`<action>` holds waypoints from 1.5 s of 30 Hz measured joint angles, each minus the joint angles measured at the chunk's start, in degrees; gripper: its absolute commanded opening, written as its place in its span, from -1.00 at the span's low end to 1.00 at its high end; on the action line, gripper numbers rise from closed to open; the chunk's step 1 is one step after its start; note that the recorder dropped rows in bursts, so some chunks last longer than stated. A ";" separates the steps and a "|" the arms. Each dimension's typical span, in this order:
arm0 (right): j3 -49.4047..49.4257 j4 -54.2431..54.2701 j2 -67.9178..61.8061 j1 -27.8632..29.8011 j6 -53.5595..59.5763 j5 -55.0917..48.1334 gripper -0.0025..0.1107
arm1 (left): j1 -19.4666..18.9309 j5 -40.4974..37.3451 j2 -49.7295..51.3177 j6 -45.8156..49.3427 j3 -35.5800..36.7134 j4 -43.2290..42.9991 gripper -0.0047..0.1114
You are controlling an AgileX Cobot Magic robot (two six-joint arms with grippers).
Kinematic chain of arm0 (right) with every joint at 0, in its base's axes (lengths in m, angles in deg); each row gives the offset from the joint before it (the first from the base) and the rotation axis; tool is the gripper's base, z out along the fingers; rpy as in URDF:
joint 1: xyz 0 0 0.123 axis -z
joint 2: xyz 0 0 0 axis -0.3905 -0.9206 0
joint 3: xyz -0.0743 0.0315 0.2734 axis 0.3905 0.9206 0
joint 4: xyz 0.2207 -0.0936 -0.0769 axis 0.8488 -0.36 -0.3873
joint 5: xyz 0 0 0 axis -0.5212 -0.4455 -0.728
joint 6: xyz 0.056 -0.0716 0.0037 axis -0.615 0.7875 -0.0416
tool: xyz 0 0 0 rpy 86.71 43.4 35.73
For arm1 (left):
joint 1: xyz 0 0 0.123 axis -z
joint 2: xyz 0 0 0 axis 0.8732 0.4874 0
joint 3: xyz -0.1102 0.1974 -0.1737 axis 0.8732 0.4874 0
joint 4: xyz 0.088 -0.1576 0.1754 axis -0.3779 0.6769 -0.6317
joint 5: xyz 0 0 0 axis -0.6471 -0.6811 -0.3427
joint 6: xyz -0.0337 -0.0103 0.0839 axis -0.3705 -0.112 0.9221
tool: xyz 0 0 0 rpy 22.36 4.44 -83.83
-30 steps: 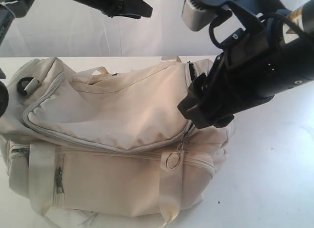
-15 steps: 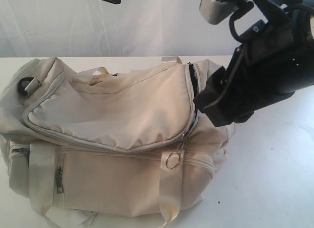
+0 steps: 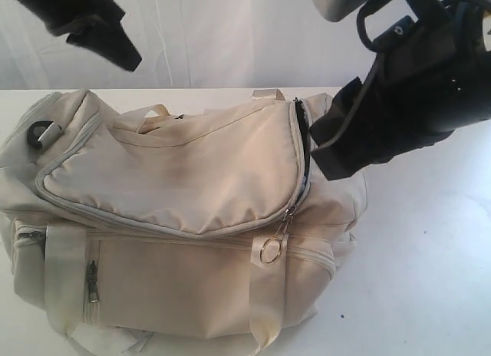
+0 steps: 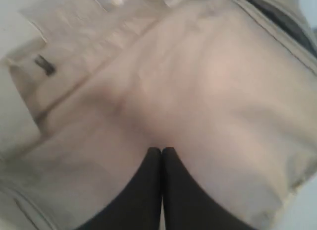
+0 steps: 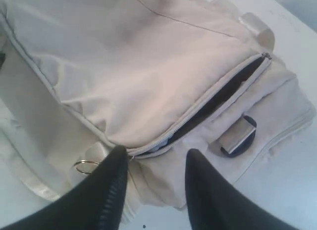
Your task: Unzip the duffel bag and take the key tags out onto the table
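Note:
The zipper bends at the bag's front corner (image 3: 290, 212), so the robot's right gripper should hold the zipper gap's edge (image 3: 301, 169) while the left gripper pulls the metal ring along.
The cream-white duffel bag (image 3: 176, 210) lies on the white table (image 3: 430, 279). Its grey top zipper is parted along the right end, showing a dark gap (image 3: 305, 141) (image 5: 223, 93). The zipper pull hangs by a metal ring (image 3: 270, 251) (image 5: 86, 166). My left gripper (image 3: 129, 61) (image 4: 162, 149) is shut and empty, hovering above the bag's top panel at the back left. Just off the bag's right end my right gripper (image 3: 331, 160) (image 5: 157, 155) stands open, its fingers straddling the lower end of the zipper gap without touching it. The key tags are hidden.
A black D-ring with a pale strap (image 5: 238, 137) sits on the bag's end beside the zipper gap, and another (image 3: 40, 132) at the far left. Side pockets with grey zippers (image 3: 92, 279) face the front. A white backdrop stands behind the table.
My left arm swung from the top middle to the top left and came lower. The right gripper lifted and drew a little to the right, off the bag's end.

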 measured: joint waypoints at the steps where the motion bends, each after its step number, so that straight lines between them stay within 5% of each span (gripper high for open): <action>1: 0.00 -0.13 0.00 0.00 -1.89 0.00 -0.47 | 0.00 0.10 -2.95 0.94 4.57 0.46 -0.92; 10: -0.56 -2.97 -3.67 1.58 -9.67 -4.90 -0.65 | 1.45 2.43 -27.24 19.27 39.22 23.43 -0.92; 14: -2.56 -2.31 -6.52 4.56 -9.77 -6.86 -0.68 | 6.73 5.99 -31.29 24.12 50.19 29.08 -0.92; 18: -5.77 3.34 -9.17 8.68 -5.16 -9.41 -0.78 | 15.87 13.26 -31.84 27.27 57.73 32.66 -0.92; 24: -8.96 17.85 -13.58 14.32 3.90 -12.65 -0.71 | 31.38 31.50 -30.28 30.71 59.92 35.91 -0.92; 27: -9.66 20.26 -15.88 14.82 5.26 -14.44 -0.30 | 36.20 39.33 -28.34 31.12 59.92 36.00 -0.92; 30: -9.66 20.87 -16.76 15.07 6.29 -14.88 0.05 | 36.93 41.41 -25.83 31.61 59.95 36.00 -0.64; 35: -9.66 21.20 -16.76 15.07 6.78 -10.51 0.05 | 36.93 44.31 -22.32 31.71 60.05 36.00 0.05; 45: -7.64 26.67 -20.47 15.07 6.78 -6.61 0.05 | 36.93 51.18 -20.28 39.81 60.05 36.13 0.09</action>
